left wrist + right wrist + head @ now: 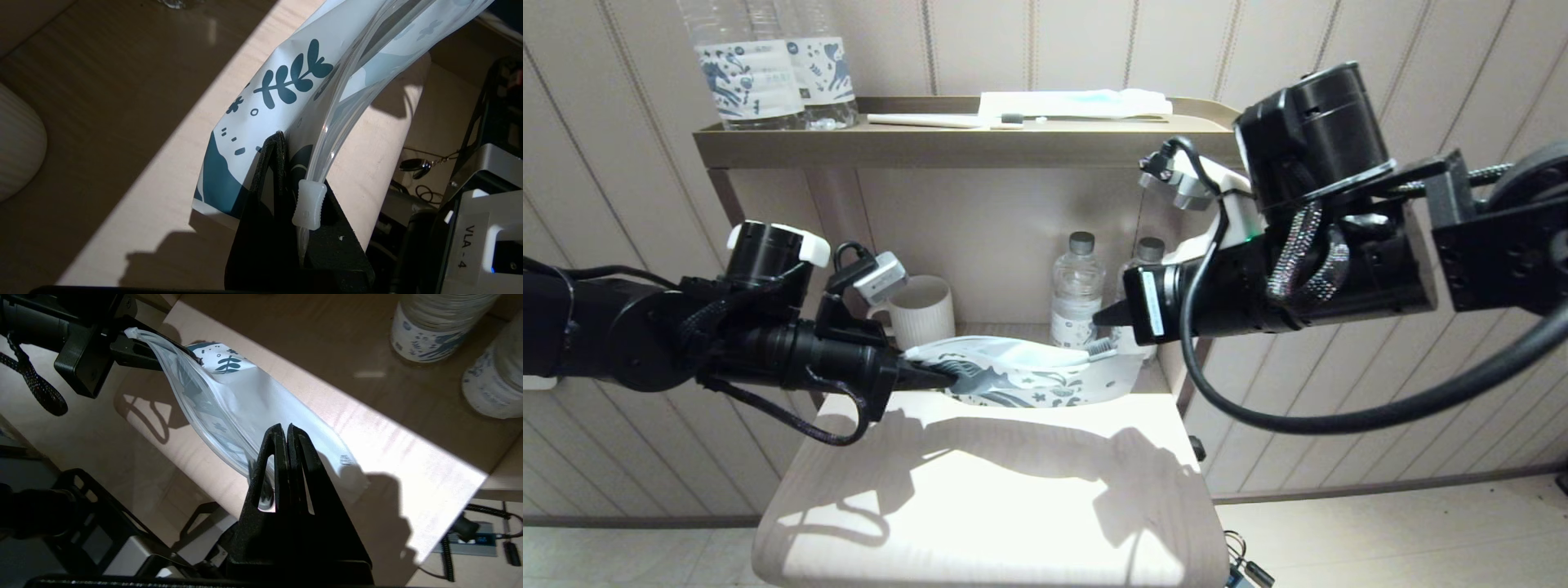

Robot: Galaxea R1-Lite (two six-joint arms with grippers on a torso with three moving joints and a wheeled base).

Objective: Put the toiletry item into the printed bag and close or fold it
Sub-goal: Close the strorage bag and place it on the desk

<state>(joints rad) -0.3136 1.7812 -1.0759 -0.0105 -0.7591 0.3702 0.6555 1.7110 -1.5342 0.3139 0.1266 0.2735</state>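
Observation:
Next, my right gripper draws back and pushes the toothbrush's bristle head [1102, 348] down into the bag's opening [1067, 358]. That head pokes out of the printed bag under my right gripper's fingers.
The printed bag [1045, 384] hangs stretched just above the small table [980, 498], its zip mouth facing up. My left gripper [935, 374] is shut on the bag's left end, right beside the translucent zip slider [309, 203]. The bag [278, 81] bows away from those jaws. The toothbrush [1021, 354] lies along the bag's open mouth, and its bristle head [1101, 347] pokes out at the right end. My right gripper [1104, 315] is shut and hovers just above that right end; its closed tips [286, 427] sit over the bag [245, 392] with nothing seen between them.
A white ribbed mug [923, 310] and two clear bottles [1078, 286] stand at the back of the table. The upper shelf [964, 145] carries two labelled bottles [768, 77], a white-handled toothbrush [931, 120] and a flat packet [1070, 102].

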